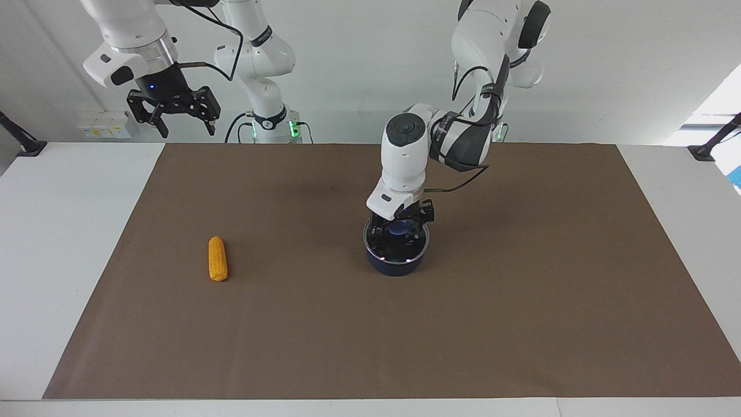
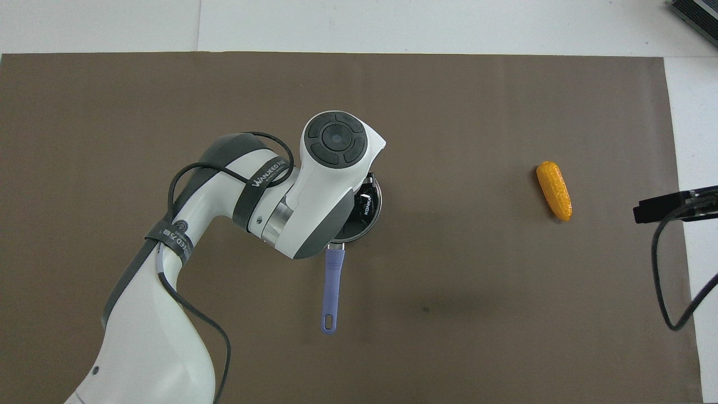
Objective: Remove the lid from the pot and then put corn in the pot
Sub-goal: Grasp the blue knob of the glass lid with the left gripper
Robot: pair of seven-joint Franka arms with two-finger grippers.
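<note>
The glass lid (image 2: 360,214) lets only plain black show through next to its lettering, so I should expect an empty pot (image 2: 353,229) when I raise the lid.
The dark blue pot (image 1: 396,264) stands mid-mat with the glass lid (image 1: 399,247) on it. Its long blue handle (image 2: 333,289) points toward the robots. My left gripper (image 1: 399,227) is down on the lid, open, its fingers on either side of the blue knob (image 1: 398,230). From overhead the left arm covers most of the lid (image 2: 368,215). The yellow-orange corn (image 1: 217,259) (image 2: 554,191) lies on the mat toward the right arm's end. My right gripper (image 1: 188,131) waits open, high over the table edge by its base, holding nothing.
A brown mat (image 1: 521,324) covers most of the white table (image 1: 69,231). A black cable (image 2: 664,292) hangs from the right arm at the mat's edge near the corn.
</note>
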